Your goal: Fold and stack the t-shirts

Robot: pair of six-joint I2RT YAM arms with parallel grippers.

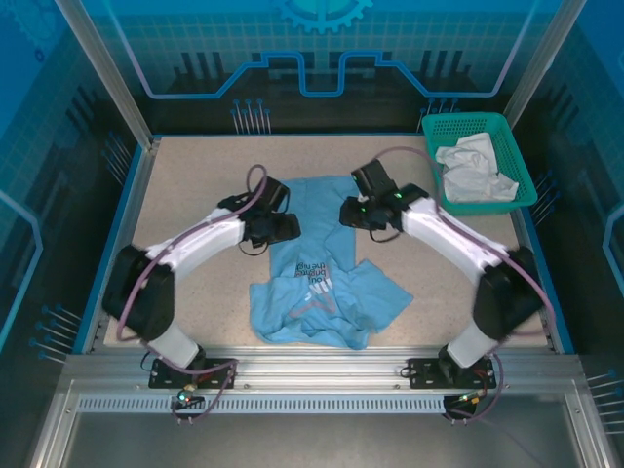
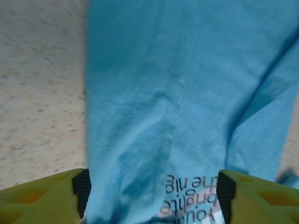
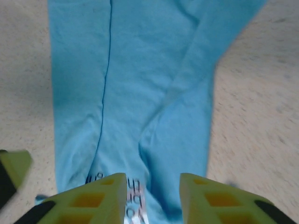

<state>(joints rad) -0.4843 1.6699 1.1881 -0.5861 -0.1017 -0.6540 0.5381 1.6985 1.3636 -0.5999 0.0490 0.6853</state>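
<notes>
The light blue t-shirt's printed end is bunched up at the front (image 1: 317,314), so my left gripper needs to swing that end (image 1: 268,300) around while my right gripper holds the back part of the t-shirt.
A light blue t-shirt (image 1: 327,292) lies rumpled in the middle of the table, its printed text (image 1: 314,269) facing up and a narrow part stretching toward the back. Both grippers hover over that narrow back part. My left gripper (image 1: 284,228) is at the shirt's left edge, and in the left wrist view its jaws (image 2: 154,193) stand wide open over the blue fabric (image 2: 177,93), holding nothing. My right gripper (image 1: 351,212) is at the right edge. Its fingers (image 3: 153,193) show a clear gap above the cloth (image 3: 131,93). A white t-shirt (image 1: 475,168) sits crumpled in the basket.
The teal mesh basket (image 1: 466,119) stands at the back right corner. Bare speckled tabletop (image 1: 185,185) lies to the left and right of the blue shirt. A raised blue rim (image 1: 136,205) borders the table. A yellow finger (image 3: 14,168) shows at the left edge of the right wrist view.
</notes>
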